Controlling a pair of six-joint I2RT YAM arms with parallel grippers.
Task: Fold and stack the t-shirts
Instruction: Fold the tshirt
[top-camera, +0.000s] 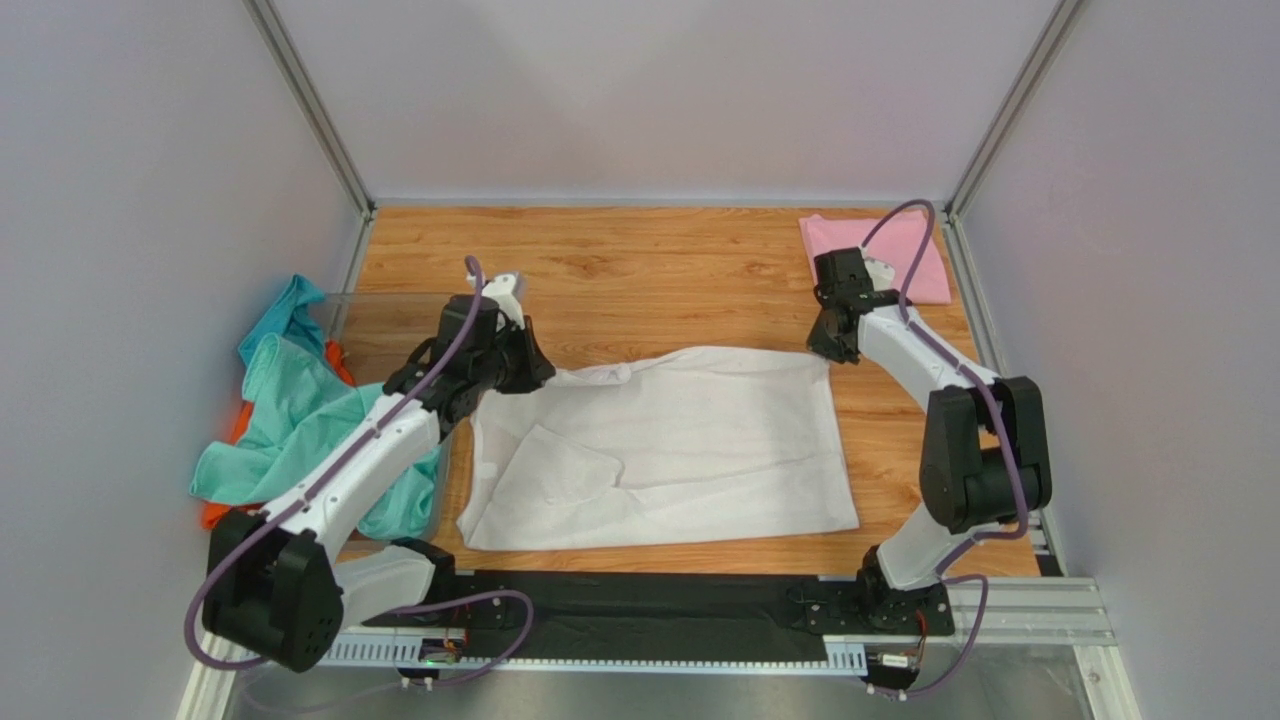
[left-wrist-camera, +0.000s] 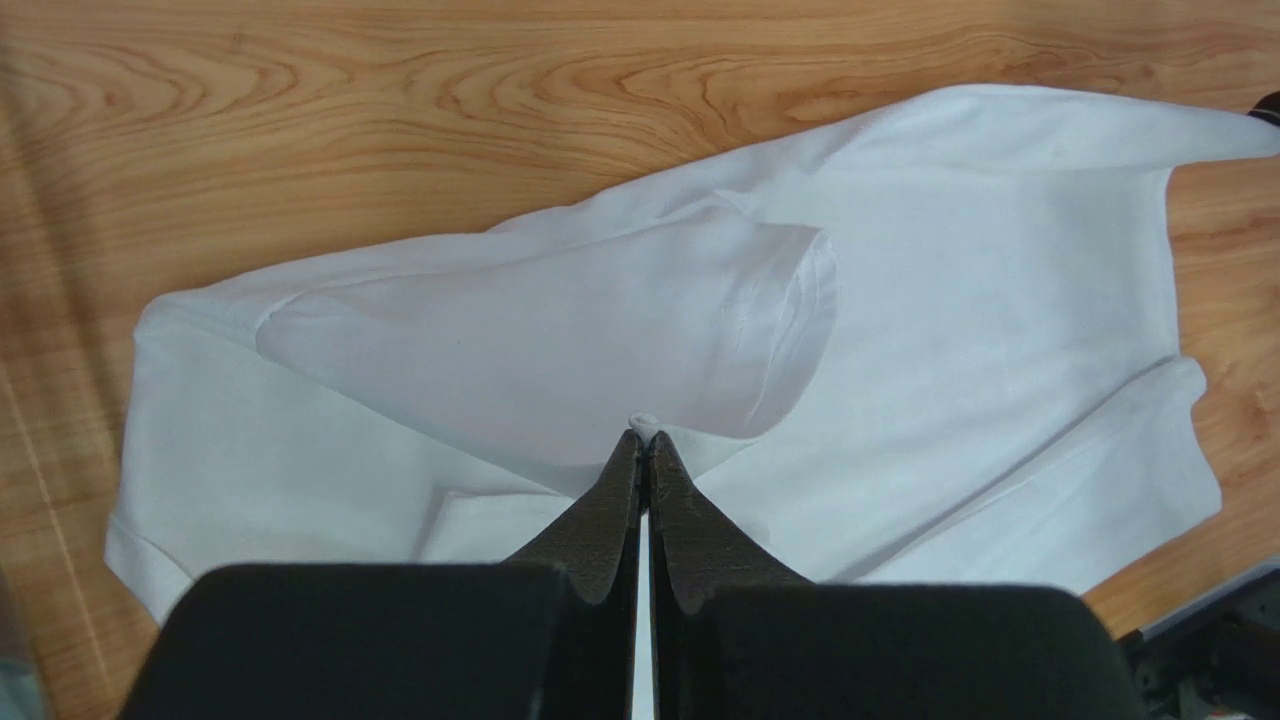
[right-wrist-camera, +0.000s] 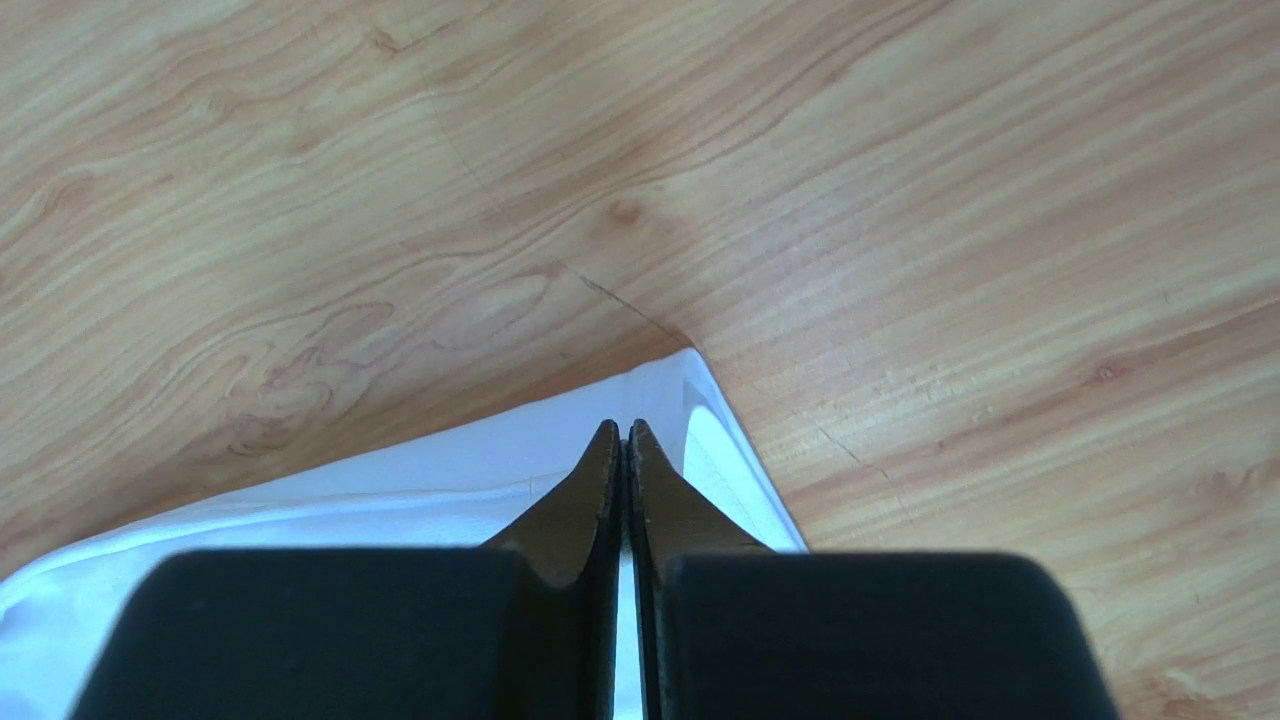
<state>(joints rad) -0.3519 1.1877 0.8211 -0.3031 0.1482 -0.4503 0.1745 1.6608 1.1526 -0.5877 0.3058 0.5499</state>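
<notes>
The ends of the white t-shirt's far edge have both grippers on them, so my left gripper should keep pulling that edge over the near half and let go there.
A white t-shirt lies spread on the wooden table, partly folded, one sleeve turned in at its left. My left gripper is shut on the shirt's far left edge; in the left wrist view a small fold of white cloth sticks out between the tips. My right gripper is shut on the shirt's far right corner. A folded pale pink t-shirt lies at the far right. Teal t-shirts and a bit of an orange t-shirt are heaped at the left.
A clear plastic bin holds the teal and orange heap at the table's left edge. Grey walls close in the table on three sides. A black strip and metal rail run along the near edge between the arm bases.
</notes>
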